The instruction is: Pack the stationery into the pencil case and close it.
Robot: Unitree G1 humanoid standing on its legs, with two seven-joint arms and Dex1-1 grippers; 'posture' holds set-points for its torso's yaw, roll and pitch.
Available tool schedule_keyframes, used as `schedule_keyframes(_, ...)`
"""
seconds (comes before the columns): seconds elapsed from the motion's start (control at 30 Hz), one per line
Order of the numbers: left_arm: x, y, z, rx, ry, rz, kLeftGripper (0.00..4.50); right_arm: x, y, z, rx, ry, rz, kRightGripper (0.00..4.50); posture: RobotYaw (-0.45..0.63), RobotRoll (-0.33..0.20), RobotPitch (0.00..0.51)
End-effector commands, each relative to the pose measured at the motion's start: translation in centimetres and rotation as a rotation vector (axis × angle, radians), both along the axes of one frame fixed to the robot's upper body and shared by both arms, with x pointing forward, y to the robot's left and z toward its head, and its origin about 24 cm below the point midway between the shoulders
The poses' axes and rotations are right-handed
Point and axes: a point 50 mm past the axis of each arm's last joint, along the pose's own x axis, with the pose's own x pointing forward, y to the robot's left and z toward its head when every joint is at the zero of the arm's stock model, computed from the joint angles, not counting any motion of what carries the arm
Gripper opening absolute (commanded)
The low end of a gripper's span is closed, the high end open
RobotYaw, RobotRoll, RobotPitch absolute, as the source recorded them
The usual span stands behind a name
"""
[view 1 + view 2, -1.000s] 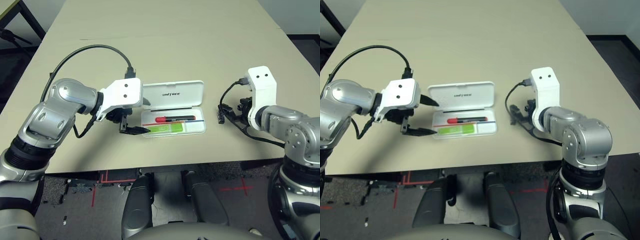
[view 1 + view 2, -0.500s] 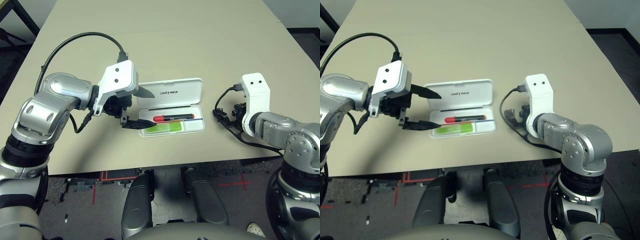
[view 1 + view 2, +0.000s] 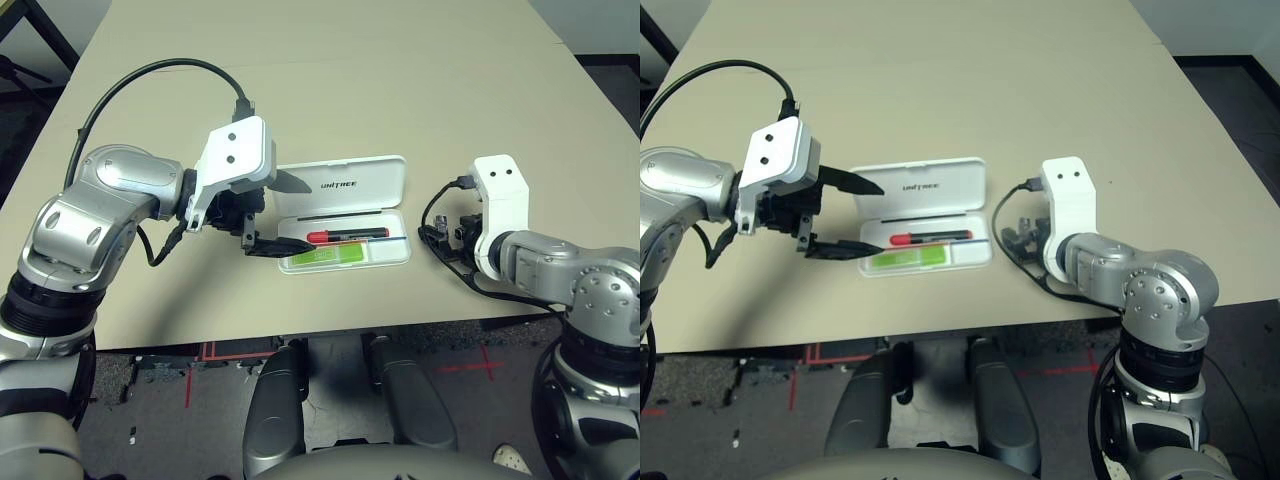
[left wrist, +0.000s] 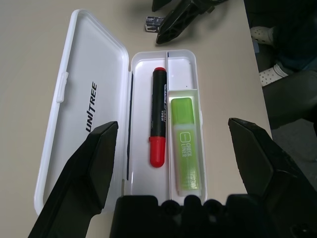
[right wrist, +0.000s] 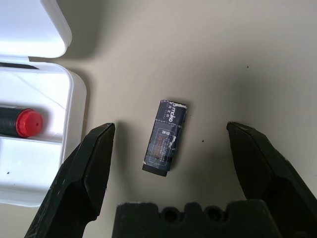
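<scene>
The small dark piece (image 5: 165, 138) sits crosswise to the pencil case's empty compartment (image 3: 388, 251), so next I pick it up with my right gripper, turn it lengthwise and lower it in.
The white pencil case (image 3: 375, 190) lies open on the table, lid flat toward the far side. In its tray lie a red-and-black marker pen (image 4: 158, 124) and a light-green highlighter (image 4: 186, 151). My left gripper (image 3: 300, 215) hovers open over the case's left end, nothing between its fingers. A small dark rectangular piece (image 5: 165, 137) lies on the table just right of the case. My right gripper (image 5: 171, 133) stands open over it, one finger on each side, not touching it.
The beige table (image 3: 330, 80) stretches bare behind the case. Its near edge runs close in front of the case and both arms. Black cables loop from each wrist.
My left gripper has risen a little beside the case and tilted over its left end. My right gripper has edged left toward the case.
</scene>
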Motion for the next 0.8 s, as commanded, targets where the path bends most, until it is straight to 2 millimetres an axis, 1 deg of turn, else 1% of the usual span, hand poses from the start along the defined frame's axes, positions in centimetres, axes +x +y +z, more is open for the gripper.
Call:
schedule_keyframes(0.03,-0.3,0.0,0.2,0.018,-0.01,-0.006,4.48,-0.3,0.0,-1.9,0.004,0.111,0.006,4.5,-0.1,0.0,0.252)
schedule_keyframes(0.17,-0.2,0.0,0.2,0.021,-0.014,-0.002,4.48,-0.3,0.1,-2.0,-0.002,0.118,0.016,4.5,-0.1,0.0,0.249)
schedule_keyframes(0.23,-0.3,0.0,0.2,0.021,-0.015,-0.002,4.5,-0.3,0.1,-1.9,-0.007,0.118,0.022,4.13,-0.1,0.0,0.248)
schedule_keyframes(0.3,-0.3,0.0,0.2,0.021,-0.017,-0.002,4.5,-0.3,0.0,-1.8,-0.013,0.119,0.03,3.51,-0.09,0.0,0.247)
schedule_keyframes(0.43,-0.3,0.0,0.2,0.022,-0.018,-0.002,4.5,-0.2,-0.1,-1.7,-0.022,0.121,0.045,2.06,-0.09,0.0,0.246)
schedule_keyframes(0.53,-0.2,0.0,0.2,0.022,-0.02,-0.001,4.5,-0.2,-0.2,-1.5,-0.027,0.122,0.056,0.85,-0.09,0.0,0.242)
schedule_keyframes(0.6,-0.3,-0.1,0.3,0.021,-0.022,-0.002,4.5,-0.1,-0.3,-1.4,-0.033,0.121,0.064,0.29,-0.09,0.0,0.242)
schedule_keyframes(0.7,-0.2,-0.1,0.3,0.021,-0.024,-0.002,4.5,0.0,-0.6,-0.9,-0.06,0.121,0.101,0.29,-0.09,0.0,0.235)
schedule_keyframes(0.8,-0.2,0.0,0.3,0.025,-0.025,-0.001,4.5,0.0,-0.7,0.0,-0.104,0.116,0.189,0.29,-0.09,0.0,0.228)
